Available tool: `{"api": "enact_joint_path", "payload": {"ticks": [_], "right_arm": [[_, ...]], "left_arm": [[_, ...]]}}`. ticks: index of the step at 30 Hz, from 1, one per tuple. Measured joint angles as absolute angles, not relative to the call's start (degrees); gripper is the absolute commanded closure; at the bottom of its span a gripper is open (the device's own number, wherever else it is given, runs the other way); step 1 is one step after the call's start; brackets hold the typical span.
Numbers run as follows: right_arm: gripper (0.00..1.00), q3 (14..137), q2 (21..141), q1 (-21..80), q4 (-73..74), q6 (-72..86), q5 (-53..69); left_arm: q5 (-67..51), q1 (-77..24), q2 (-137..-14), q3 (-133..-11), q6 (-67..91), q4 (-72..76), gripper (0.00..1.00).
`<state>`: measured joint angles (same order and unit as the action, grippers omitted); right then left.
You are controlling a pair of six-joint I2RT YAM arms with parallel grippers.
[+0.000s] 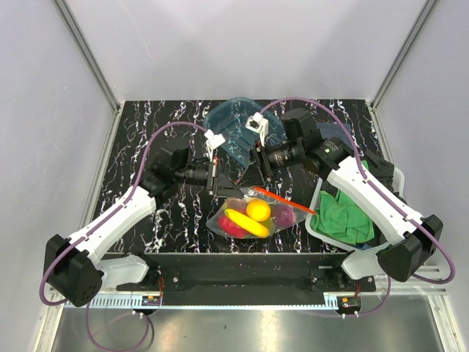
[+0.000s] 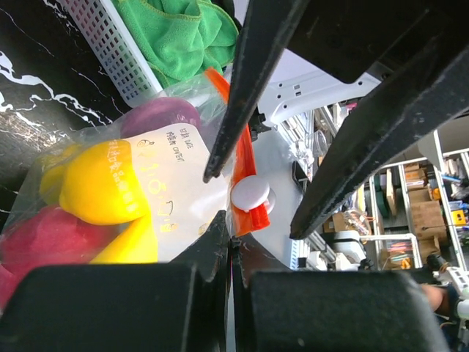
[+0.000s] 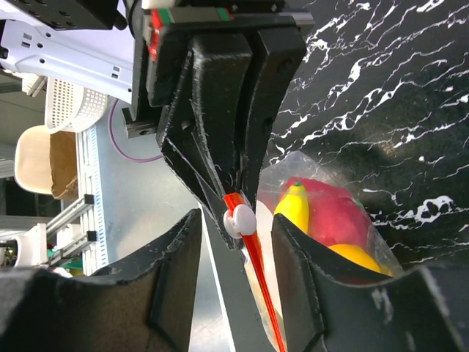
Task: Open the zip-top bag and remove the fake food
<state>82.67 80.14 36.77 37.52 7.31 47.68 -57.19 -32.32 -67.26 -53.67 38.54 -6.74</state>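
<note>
Just the corner of the bag zip's end [image 2: 239,229] sits in my left gripper, so it should take that end squarely before my right gripper pulls the white slider.
The zip-top bag [image 1: 249,214] lies on the black marbled table near the front centre, raised at its far end. It holds the fake food: a yellow banana [image 1: 245,222], a yellow round piece [image 1: 257,210], a red fruit [image 1: 229,226] and a purplish ball [image 1: 283,215]. My left gripper [image 2: 231,233] is shut on the end of the red-orange zip strip [image 2: 242,165], just below the white slider [image 2: 250,192]. My right gripper [image 3: 236,218] is open. Its fingers [image 3: 176,264] stand either side of the slider [image 3: 240,220] without touching it. Both grippers meet above the bag in the top view, the left [image 1: 222,180] and the right [image 1: 254,174].
A teal transparent tray [image 1: 231,121] lies behind the grippers at the back centre. A white mesh basket [image 1: 317,199] holding a green cloth [image 1: 344,216] stands right of the bag, close to the zip strip's far end.
</note>
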Motion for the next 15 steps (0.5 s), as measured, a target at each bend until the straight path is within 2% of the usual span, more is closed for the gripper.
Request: {"api": "enact_joint_path", "payload": {"ticks": [4, 9, 13, 15], "right_arm": [[0.58, 83.24, 80.31, 36.77, 37.85, 6.24, 47.68], [0.53, 83.24, 80.34, 36.77, 38.48, 5.69, 47.68], [0.60, 83.24, 80.34, 36.77, 38.81, 5.23, 47.68], [0.72, 83.24, 80.36, 36.77, 38.85, 5.19, 47.68]], "left_arm": [[-57.19, -32.32, -67.31, -53.67, 39.51, -6.92, 1.00], [-57.23, -32.32, -67.31, -53.67, 39.79, -7.01, 1.00], [-57.28, -32.32, -67.31, -53.67, 40.16, -6.98, 1.00], [-57.39, -32.32, -67.31, -53.67, 40.29, -6.96, 1.00]]}}
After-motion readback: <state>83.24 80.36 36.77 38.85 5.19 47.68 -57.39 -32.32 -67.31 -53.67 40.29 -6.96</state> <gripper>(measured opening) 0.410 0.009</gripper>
